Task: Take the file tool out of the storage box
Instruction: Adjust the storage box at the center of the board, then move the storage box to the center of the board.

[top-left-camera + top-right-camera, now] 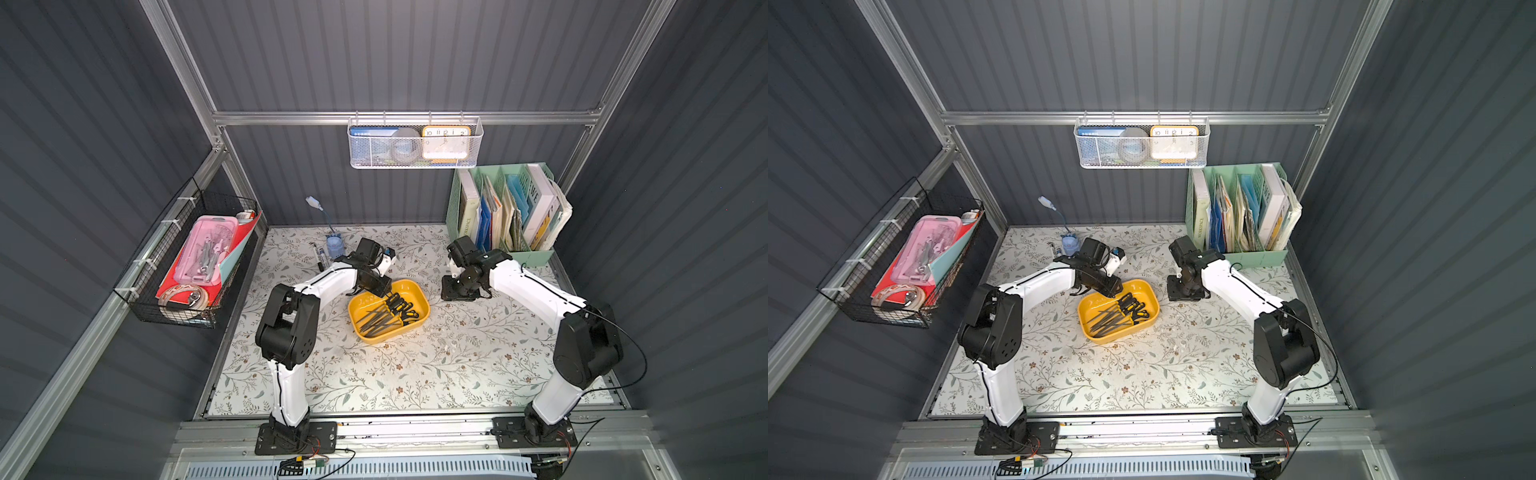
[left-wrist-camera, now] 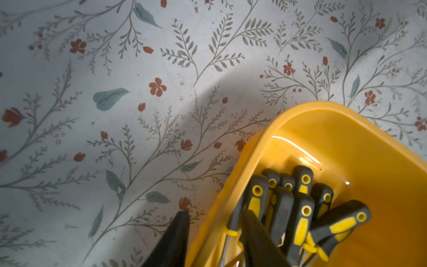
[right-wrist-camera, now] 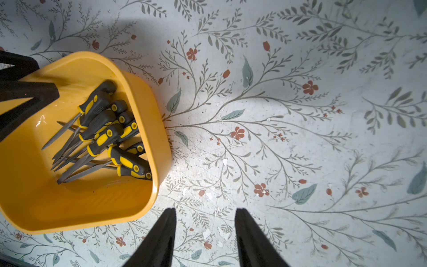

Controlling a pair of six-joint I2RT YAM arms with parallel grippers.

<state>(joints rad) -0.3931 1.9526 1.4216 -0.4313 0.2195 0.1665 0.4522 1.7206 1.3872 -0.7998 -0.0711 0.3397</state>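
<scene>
The storage box (image 1: 374, 317) stands crooked, over toward the robot's left gripper, so the right gripper should take hold of the box's rim (image 1: 404, 329) and pull the box closer before taking a file tool.
The storage box (image 1: 390, 337) (image 1: 1121, 336) is a shallow yellow tray in the middle of the floral table. Several file tools (image 1: 386, 313) (image 1: 1117, 313) with black-and-yellow handles lie piled in it. My left gripper (image 1: 380, 291) (image 2: 215, 212) is at the middle of the box's back edge. One finger is outside the yellow wall (image 2: 323, 108) and the other is inside among the file handles (image 2: 302, 222). The wall and one file shaft lie between them, and I cannot see whether they press. My right gripper (image 1: 459, 293) (image 3: 206, 209) hangs open over bare table, right of the box (image 3: 80, 208).
A mint-green organiser (image 1: 507, 208) with books stands at the back right. A small blue lamp (image 1: 334, 247) and a marker (image 1: 320, 257) lie at the back left. A black wire basket (image 1: 191, 266) hangs on the left wall and a white mesh basket (image 1: 415, 143) on the back rail.
</scene>
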